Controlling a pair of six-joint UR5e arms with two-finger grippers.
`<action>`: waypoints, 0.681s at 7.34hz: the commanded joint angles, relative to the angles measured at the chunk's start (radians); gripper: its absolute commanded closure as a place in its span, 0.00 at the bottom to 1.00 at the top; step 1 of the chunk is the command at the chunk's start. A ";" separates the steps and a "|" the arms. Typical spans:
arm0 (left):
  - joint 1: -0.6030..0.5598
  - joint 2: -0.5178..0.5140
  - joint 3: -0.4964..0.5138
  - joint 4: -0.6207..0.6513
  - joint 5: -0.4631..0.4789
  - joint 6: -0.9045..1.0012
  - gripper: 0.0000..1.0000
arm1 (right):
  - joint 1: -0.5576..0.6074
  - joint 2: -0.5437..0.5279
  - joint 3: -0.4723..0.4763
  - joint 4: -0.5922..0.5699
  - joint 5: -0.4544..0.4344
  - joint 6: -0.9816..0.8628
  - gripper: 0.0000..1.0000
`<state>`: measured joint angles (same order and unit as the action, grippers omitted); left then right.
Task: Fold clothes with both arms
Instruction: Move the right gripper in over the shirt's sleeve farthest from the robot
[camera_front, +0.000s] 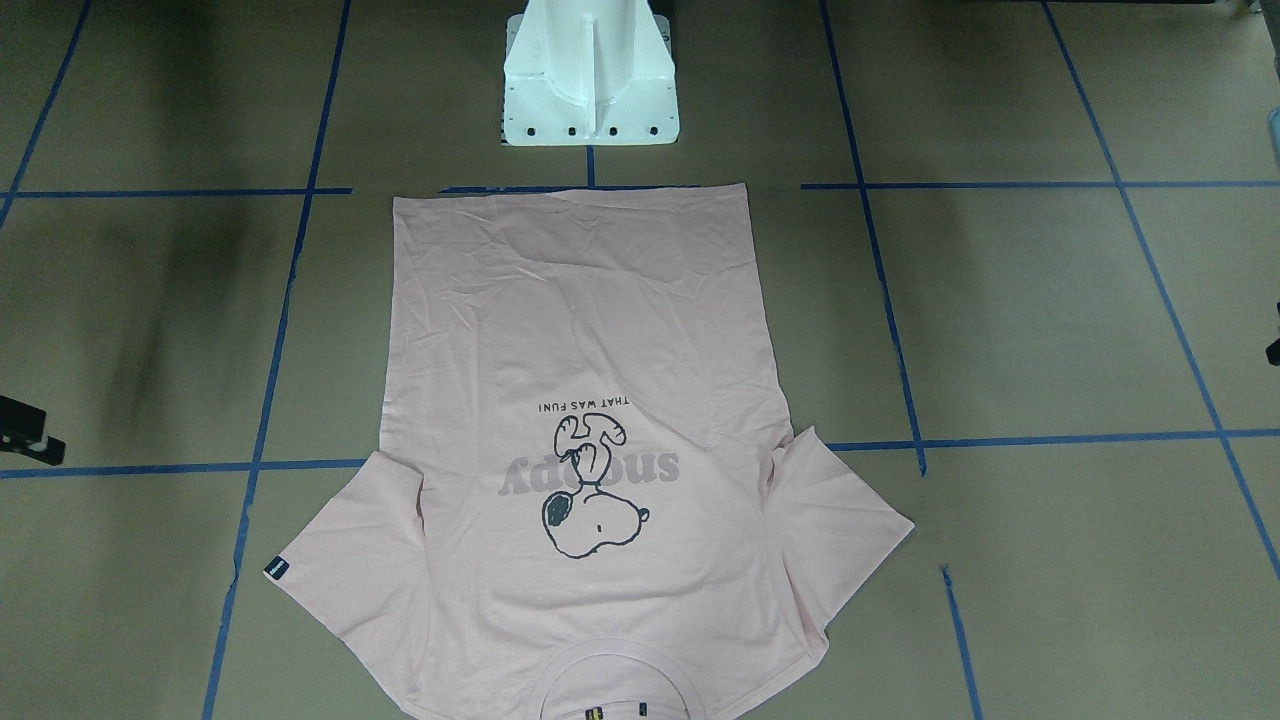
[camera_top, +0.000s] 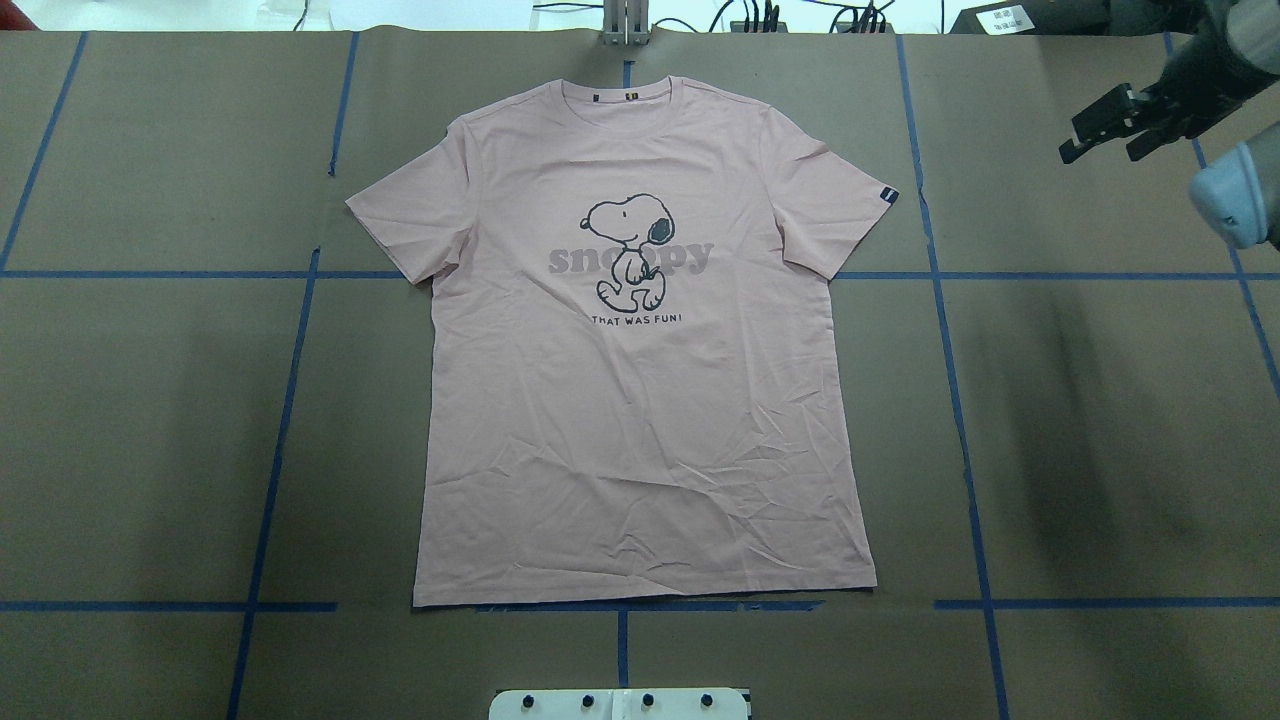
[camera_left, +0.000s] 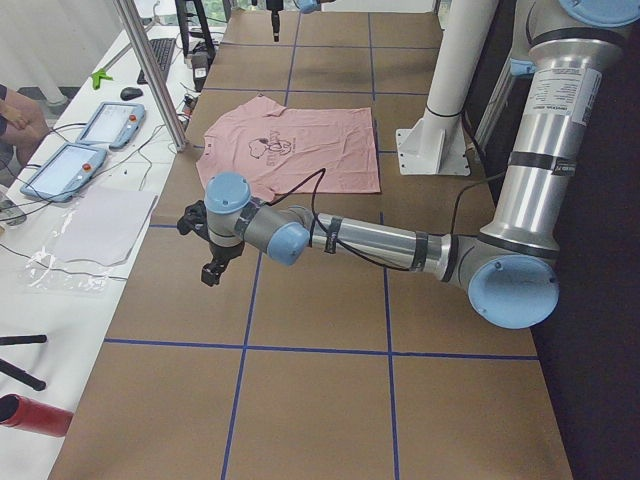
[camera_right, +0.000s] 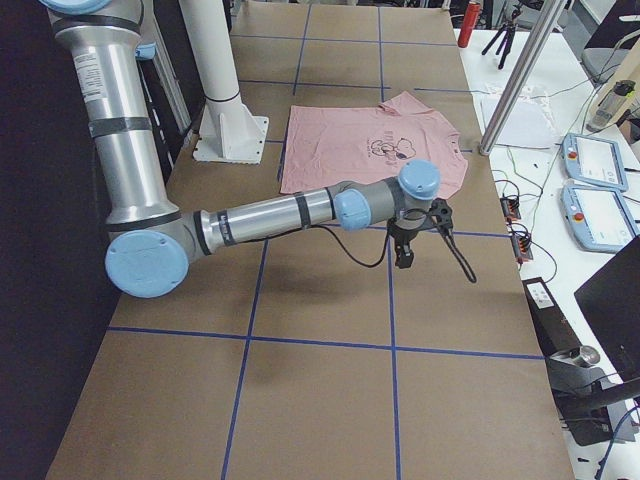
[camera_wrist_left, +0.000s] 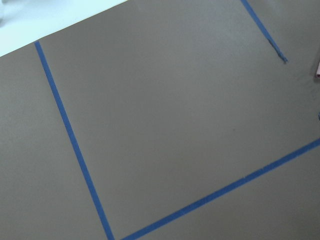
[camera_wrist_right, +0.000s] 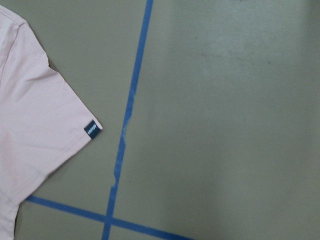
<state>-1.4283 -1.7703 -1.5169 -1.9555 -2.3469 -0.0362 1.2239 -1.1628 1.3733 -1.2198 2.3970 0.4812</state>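
A soft crease (camera_front: 420, 497) is showing at the armpit, so the tagged sleeve (camera_front: 357, 552) will fold over there and stay flat when I bring its hem across the chest.
The pale pink T-shirt (camera_top: 640, 400) lies flat and face up in the middle of the table, collar at the far side, hem toward the robot's base. It also shows in the front view (camera_front: 590, 330). Its sleeve with the small black tag (camera_wrist_right: 90, 129) shows in the right wrist view. My right gripper (camera_top: 1100, 150) hovers beyond that sleeve, off to the right of the shirt, open and empty. My left gripper (camera_left: 210, 272) hangs open over bare table left of the shirt, apart from it.
The white pedestal base (camera_front: 590, 90) stands just behind the hem. Blue tape lines (camera_top: 955, 400) grid the brown table. A metal post (camera_left: 150, 70) and a side table with teach pendants (camera_left: 60, 170) stand along the far edge.
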 joint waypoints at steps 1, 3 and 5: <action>0.012 -0.012 0.026 -0.048 0.001 -0.018 0.00 | -0.174 0.089 -0.094 0.202 -0.233 0.263 0.00; 0.012 -0.012 0.027 -0.062 0.001 -0.021 0.00 | -0.262 0.181 -0.213 0.253 -0.294 0.373 0.00; 0.012 -0.014 0.030 -0.062 0.000 -0.021 0.00 | -0.277 0.198 -0.285 0.293 -0.317 0.373 0.01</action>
<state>-1.4160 -1.7834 -1.4881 -2.0161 -2.3465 -0.0565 0.9605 -0.9824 1.1299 -0.9461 2.1010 0.8469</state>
